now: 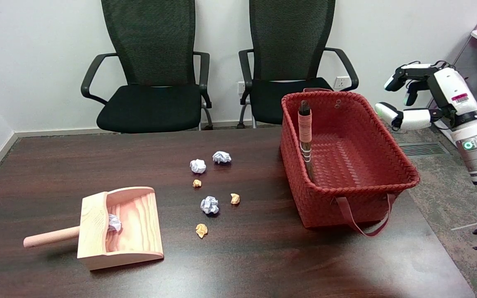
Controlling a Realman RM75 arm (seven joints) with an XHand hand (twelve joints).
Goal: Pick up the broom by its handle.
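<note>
The broom [304, 126] will bring up a long, flaring brush when I lift it, because brown bristles [309, 169] run below the white binding behind the basket's rim.
The broom [305, 136] stands upright inside the red woven basket [391, 153], leaning against its left wall, handle end up with a pink wrap and white binding. Its bristles are hidden low in the basket. My right hand [412, 97] hovers in the air to the right of the basket, past its far right corner, well apart from the broom. Its fingers are spread and hold nothing.
A wooden dustpan [118, 227] with one paper ball in it lies at the front left. Several crumpled white and tan paper balls [209, 205] are scattered mid-table. Two black chairs [155, 82] stand behind the table. The table's right edge runs just past the basket.
</note>
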